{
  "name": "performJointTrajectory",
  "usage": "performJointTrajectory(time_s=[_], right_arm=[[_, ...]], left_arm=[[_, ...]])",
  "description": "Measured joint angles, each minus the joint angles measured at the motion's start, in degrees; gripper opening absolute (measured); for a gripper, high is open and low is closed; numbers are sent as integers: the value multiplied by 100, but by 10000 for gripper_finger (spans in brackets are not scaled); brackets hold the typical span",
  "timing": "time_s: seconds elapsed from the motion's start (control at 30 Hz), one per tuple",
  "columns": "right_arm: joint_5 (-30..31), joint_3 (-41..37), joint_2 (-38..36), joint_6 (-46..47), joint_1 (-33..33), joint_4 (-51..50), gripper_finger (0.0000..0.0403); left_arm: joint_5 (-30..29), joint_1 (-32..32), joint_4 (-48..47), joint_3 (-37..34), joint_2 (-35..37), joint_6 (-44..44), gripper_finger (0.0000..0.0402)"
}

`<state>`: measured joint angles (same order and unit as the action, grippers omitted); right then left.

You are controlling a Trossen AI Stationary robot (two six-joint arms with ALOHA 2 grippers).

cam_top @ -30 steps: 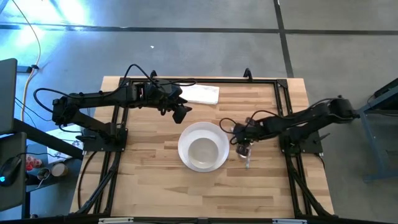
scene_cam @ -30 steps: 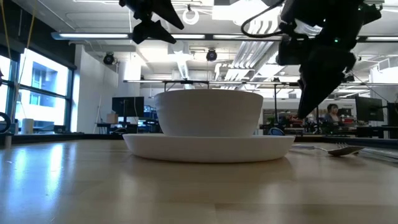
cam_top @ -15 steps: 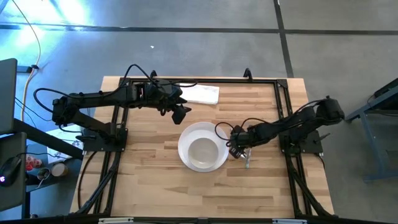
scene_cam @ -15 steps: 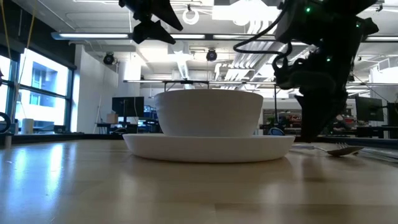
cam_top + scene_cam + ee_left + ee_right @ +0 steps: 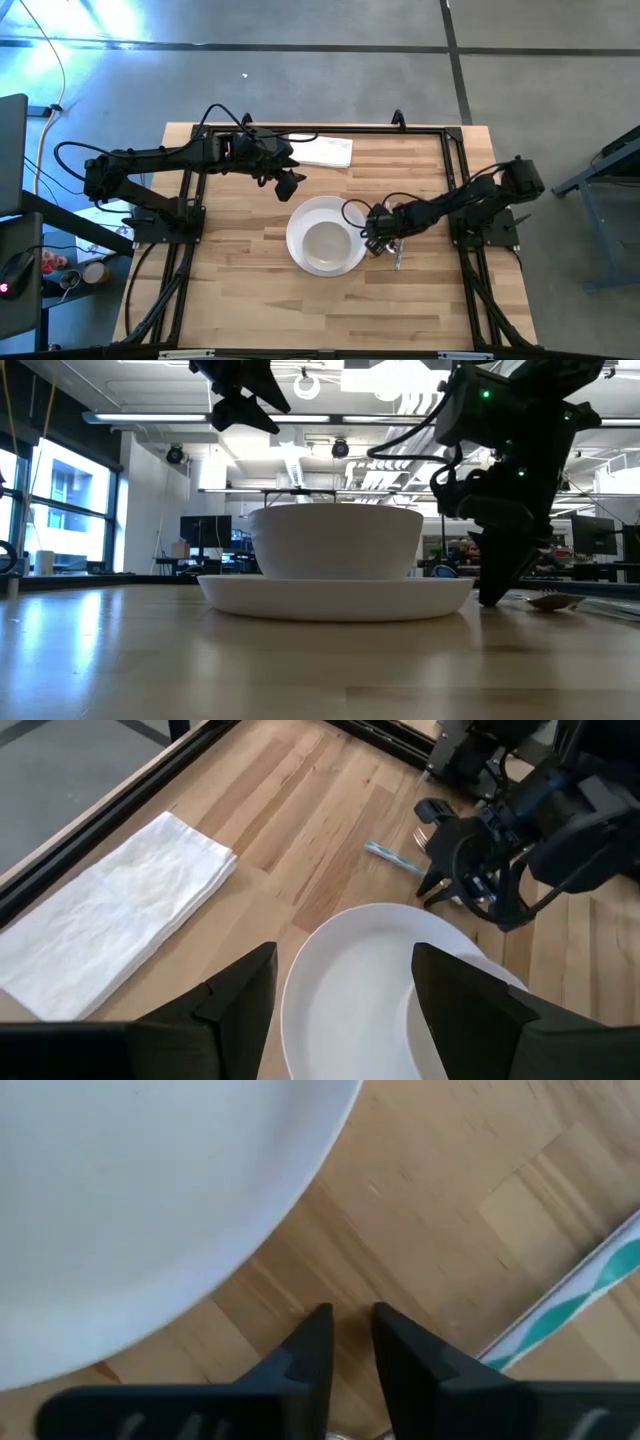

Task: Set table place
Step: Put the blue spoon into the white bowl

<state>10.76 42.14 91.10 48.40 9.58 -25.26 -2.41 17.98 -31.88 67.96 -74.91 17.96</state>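
Observation:
My right gripper should open its shut fingers and take the teal-striped handle [image 5: 565, 1308], because they point at the planks [image 5: 350, 1285] beside the plate's rim, clear of that handle.
A white bowl [image 5: 326, 243] [image 5: 335, 540] stands in a white plate [image 5: 296, 222] [image 5: 335, 596] at the middle of the plank table [image 5: 240, 290]. A fork [image 5: 397, 258] with a teal-striped handle [image 5: 570, 1295] lies flat on the table right of the plate; its tines show in the low view [image 5: 553, 600]. I make out a spoon beside the fork. My right gripper [image 5: 373, 241] [image 5: 348, 1340] points down at the table between the plate's right rim and the fork, its fingers shut to a narrow slit. My left gripper [image 5: 289, 185] [image 5: 345, 1010] hangs open and empty above the table, beyond the plate's far rim. My right gripper's shut fingertips [image 5: 490, 600] come from above, slanting down, and reach the tabletop just right of the plate's rim [image 5: 300, 1190]. They are over the wood, not the plate. They are clear of the fork's handle.
A folded white napkin [image 5: 325, 150] [image 5: 110, 920] lies near the table's far edge, behind the left gripper. The black rail frame [image 5: 185, 215] runs along both sides and the far edge. Bare planks lie toward the near edge.
My right gripper has gone toward the table's left, from beside the fork to the plate's right rim, and down until its tips reach the tabletop. The fork, plate and bowl have stayed where they were.

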Motion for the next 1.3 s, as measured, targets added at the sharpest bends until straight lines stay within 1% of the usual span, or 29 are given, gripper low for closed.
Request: performJointTrajectory(time_s=[0.1, 0.2, 0.37, 0.43, 0.6, 0.73, 0.87, 1.0, 1.17, 1.23, 1.3], right_arm=[[-100, -37, -166, -82, -87, 56, 17], [-181, -18, -479, 35, -187, 207, 4], [-274, -15, -921, 106, -224, 87, 32], [-385, -17, -1017, 447, -225, -253, 50], [-743, -18, -1072, 1326, -223, -1000, 98], [-708, -18, -1058, 1616, -253, -1219, 129], [-609, -18, -943, 1722, -356, -1215, 148], [-547, -18, -669, 1723, -437, -1180, 157], [-546, -1, -225, 1745, -437, -1018, 158], [-548, 8, -125, 1858, -435, -1004, 152], [-578, 8, -106, 1956, -437, -1005, 131]], left_arm=[[1, 0, 0, 2, 0, -13, 223], [-1, 0, 0, 2, 0, -13, 223], [2, 0, 1, 0, 0, -13, 223], [2, 0, 3, 1, 0, -13, 223], [10, 0, 5, 1, 0, -57, 223], [50, 0, 34, 1, 0, -141, 223], [83, 2, 39, 1, 0, -271, 223], [94, 2, 29, 1, 0, -335, 223], [173, 2, 3, 1, 0, -372, 223], [180, 2, -2, 2, 0, -407, 223], [198, 2, -8, 1, 0, -408, 223]])
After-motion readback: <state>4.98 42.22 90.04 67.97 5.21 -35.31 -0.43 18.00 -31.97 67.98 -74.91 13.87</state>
